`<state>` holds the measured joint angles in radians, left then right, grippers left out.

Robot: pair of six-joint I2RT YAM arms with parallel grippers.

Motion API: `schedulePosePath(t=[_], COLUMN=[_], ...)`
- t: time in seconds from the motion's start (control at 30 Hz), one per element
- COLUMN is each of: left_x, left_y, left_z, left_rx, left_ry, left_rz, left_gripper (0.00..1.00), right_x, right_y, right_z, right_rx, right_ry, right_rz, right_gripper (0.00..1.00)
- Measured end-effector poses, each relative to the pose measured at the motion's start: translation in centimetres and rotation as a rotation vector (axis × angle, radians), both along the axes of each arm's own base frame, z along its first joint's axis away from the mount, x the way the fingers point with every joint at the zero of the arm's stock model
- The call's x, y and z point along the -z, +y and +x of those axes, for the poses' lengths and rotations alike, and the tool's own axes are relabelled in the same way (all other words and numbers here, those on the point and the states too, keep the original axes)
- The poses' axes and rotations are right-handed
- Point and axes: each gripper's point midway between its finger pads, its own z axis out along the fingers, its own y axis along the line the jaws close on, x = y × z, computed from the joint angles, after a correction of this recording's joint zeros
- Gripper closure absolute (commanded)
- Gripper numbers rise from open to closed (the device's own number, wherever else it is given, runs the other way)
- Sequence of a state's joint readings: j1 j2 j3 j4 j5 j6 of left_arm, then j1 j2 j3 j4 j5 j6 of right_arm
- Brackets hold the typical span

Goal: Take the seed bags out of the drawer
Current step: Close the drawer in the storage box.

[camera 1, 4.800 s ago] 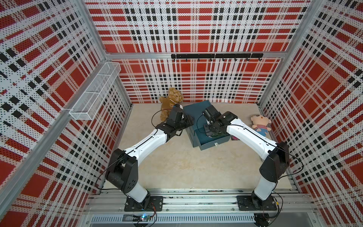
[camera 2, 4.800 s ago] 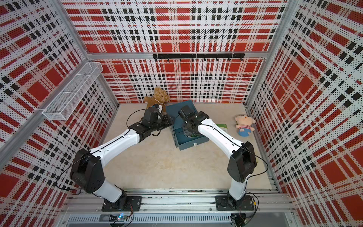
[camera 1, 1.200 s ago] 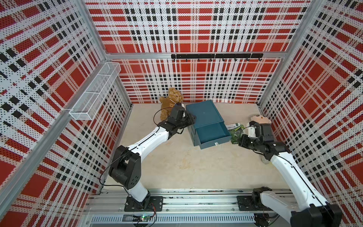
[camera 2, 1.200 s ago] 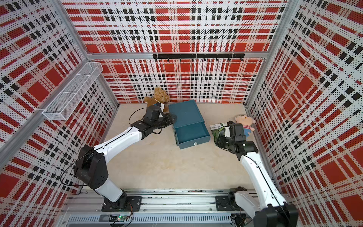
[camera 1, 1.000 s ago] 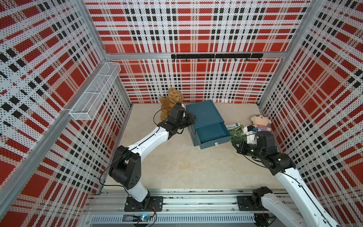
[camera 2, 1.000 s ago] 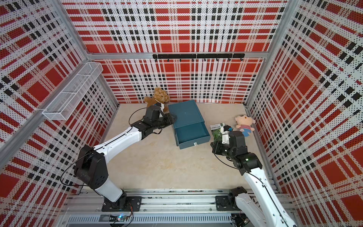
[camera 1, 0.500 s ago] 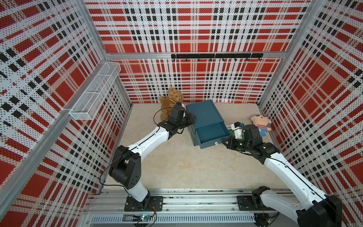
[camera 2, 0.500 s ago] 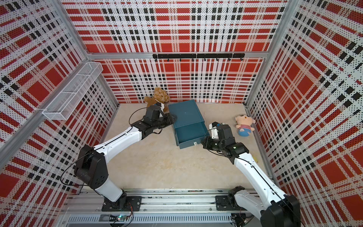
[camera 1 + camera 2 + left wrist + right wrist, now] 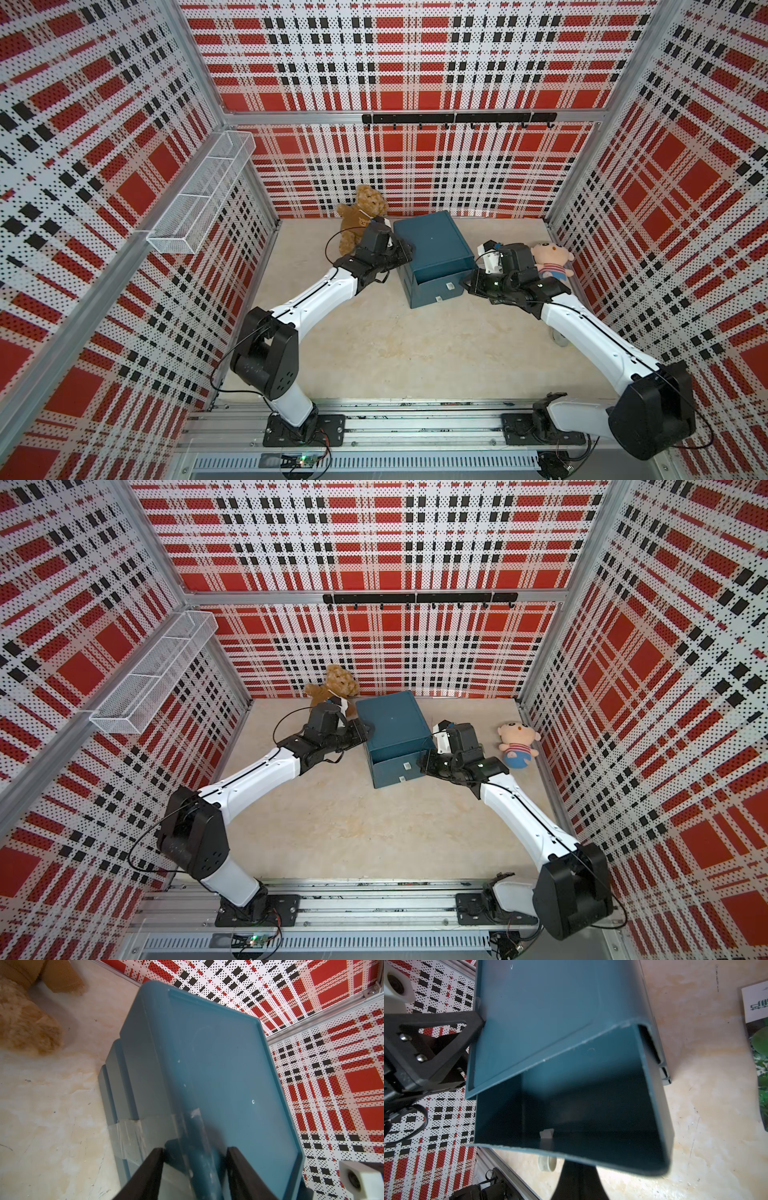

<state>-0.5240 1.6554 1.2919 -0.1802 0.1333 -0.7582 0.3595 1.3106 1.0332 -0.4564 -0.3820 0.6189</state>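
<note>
The robot's right gripper should push the top drawer's front [image 9: 432,290] closed and then pull the middle drawer's white knob, because the top drawer [image 9: 588,1108] is empty of seed bags.
The teal box [image 9: 432,241] [image 9: 392,721] stands at the back, its drawer [image 9: 581,1115] pushed partly in and dark inside with no packet showing. One seed bag [image 9: 758,1043], with a white label and green leaves, lies on the table beside the box; my right arm hides the seed bags in both top views. My left gripper [image 9: 405,253] [image 9: 195,1149] is part open at the box's left edge. My right gripper [image 9: 465,284] [image 9: 579,1167] is shut and empty at the drawer's front wall, next to a white knob [image 9: 547,1164].
A brown teddy bear [image 9: 357,216] sits behind my left wrist. A striped doll [image 9: 550,262] lies by the right wall, just behind my right wrist. A wire basket [image 9: 199,199] hangs on the left wall and a hook rail [image 9: 457,118] on the back wall.
My right arm has swung left, from beside the doll to the drawer's front corner, and now covers the packets in the top views. The left arm has not moved, but the box's drawer has been pushed partly in.
</note>
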Motion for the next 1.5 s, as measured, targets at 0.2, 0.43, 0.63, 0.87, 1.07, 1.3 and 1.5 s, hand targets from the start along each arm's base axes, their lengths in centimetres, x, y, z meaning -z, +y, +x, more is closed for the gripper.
schedulePosePath(t=[0.2,0.43,0.63,0.87,1.07,1.3,1.5], left_x=[0.0,0.0,0.0,0.1,0.0,0.0,0.0], left_y=[0.0,0.0,-0.1,-0.1,-0.1,-0.1,-0.1], left_z=[0.0,0.0,0.5,1.0,1.1,1.1,1.1], left_rx=[0.0,0.0,-0.005,-0.015,-0.014,-0.014,-0.013], left_ry=[0.002,0.003,0.001,-0.003,-0.004,-0.005,-0.005], left_rz=[0.001,0.002,0.002,0.005,0.004,0.003,0.003], left_gripper=[0.47,0.47,0.47,0.47,0.47,0.47,0.47], right_x=[1.1,1.5,1.6,2.0,2.3,4.7,7.8], right_y=[0.6,1.3,2.0,3.5,2.6,1.1,0.6], right_z=[1.6,3.5,4.5,4.9,3.5,-0.3,-2.3], right_rx=[-0.001,0.009,0.037,0.038,0.077,0.142,0.206], right_ry=[0.033,0.025,0.007,0.001,-0.014,0.043,0.121], right_rz=[-0.012,-0.005,0.012,0.031,0.062,0.136,0.23], right_gripper=[1.0,1.0,1.0,1.0,0.87,0.59,0.32])
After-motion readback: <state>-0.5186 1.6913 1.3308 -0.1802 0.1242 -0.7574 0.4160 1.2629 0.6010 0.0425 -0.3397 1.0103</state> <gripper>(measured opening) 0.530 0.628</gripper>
